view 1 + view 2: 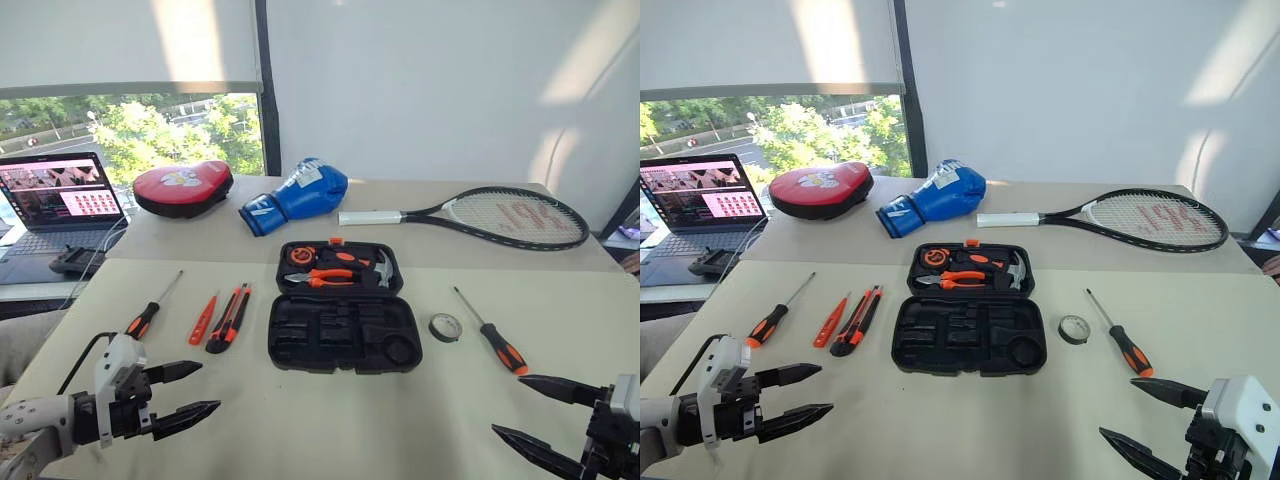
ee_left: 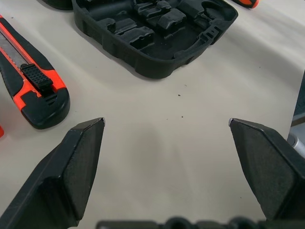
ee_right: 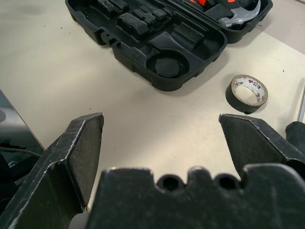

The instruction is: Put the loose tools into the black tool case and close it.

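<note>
The thin-shaft screwdriver lies clear of its neighbours with its handle toward my open fingers, so my left gripper should keep going to that handle and close there.
The black tool case lies open at the table's middle. Its near half shows bare moulded slots, and its far half holds pliers and a hammer. Left of it lie the loose tools: a thin-shaft screwdriver, a small orange screwdriver and a utility knife. To the right of the case sit a black tape roll and another screwdriver. My left gripper hovers open near the front left, short of the knife. My right gripper hovers open at the front right, near the tape roll.
A tennis racket, a blue boxing glove and a red pad lie across the back of the table. A laptop stands open at the far left, with a dark device in front of it.
</note>
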You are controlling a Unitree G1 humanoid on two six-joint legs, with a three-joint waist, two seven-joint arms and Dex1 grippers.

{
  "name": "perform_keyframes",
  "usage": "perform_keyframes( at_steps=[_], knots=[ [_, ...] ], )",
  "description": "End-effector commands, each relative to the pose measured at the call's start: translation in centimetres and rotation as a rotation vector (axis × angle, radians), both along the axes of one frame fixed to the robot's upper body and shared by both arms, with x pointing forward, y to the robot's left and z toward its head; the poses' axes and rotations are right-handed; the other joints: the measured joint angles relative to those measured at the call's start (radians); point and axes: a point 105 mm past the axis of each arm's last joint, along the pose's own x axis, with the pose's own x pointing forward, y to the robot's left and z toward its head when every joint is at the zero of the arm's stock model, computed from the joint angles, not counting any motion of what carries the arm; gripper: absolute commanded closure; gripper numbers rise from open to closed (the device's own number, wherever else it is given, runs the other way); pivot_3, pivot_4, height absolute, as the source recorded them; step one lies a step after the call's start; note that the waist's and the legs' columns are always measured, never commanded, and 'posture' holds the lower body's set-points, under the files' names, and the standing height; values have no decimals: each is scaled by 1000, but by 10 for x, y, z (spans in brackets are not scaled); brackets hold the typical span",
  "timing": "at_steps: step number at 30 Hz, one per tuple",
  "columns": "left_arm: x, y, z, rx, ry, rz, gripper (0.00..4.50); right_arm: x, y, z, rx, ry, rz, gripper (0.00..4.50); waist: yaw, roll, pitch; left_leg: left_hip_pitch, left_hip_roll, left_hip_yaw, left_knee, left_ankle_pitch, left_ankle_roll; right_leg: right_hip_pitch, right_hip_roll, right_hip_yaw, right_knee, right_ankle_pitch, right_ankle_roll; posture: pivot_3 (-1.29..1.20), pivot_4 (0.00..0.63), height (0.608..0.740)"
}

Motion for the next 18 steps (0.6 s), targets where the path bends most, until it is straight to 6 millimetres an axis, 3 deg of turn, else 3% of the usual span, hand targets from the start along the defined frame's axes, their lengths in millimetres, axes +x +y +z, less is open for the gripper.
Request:
perform_keyframes(
  at_steps=[1,4,7,11,18],
  knots=[
    [13,-3,15,-31,-79,56,0,10,7,7,14,-78,17,23,0,0,0,0,0,0,0,0,0,0,0,0,0,-1,1,0,150,740],
    [46,-3,28,-98,-118,277,0,34,34,29,118,-219,66,23,0,-1,1,3,1,-1,1,-2,-3,1,-2,1,-1,-2,4,0,150,740],
    [64,7,35,-117,-93,419,0,40,60,47,224,-248,188,23,-1,-2,1,4,0,-1,2,0,-5,4,-1,1,1,4,9,0,150,740],
    [97,45,42,22,-43,648,0,45,98,69,234,-224,453,23,-3,-2,2,5,-1,-1,2,4,2,4,2,1,7,5,4,0,150,740],
    [123,98,48,258,53,790,0,47,115,97,196,-278,587,23,-1,-6,3,-1,-1,-1,0,6,-7,-2,6,-3,5,4,0,0,150,740]
  ],
)
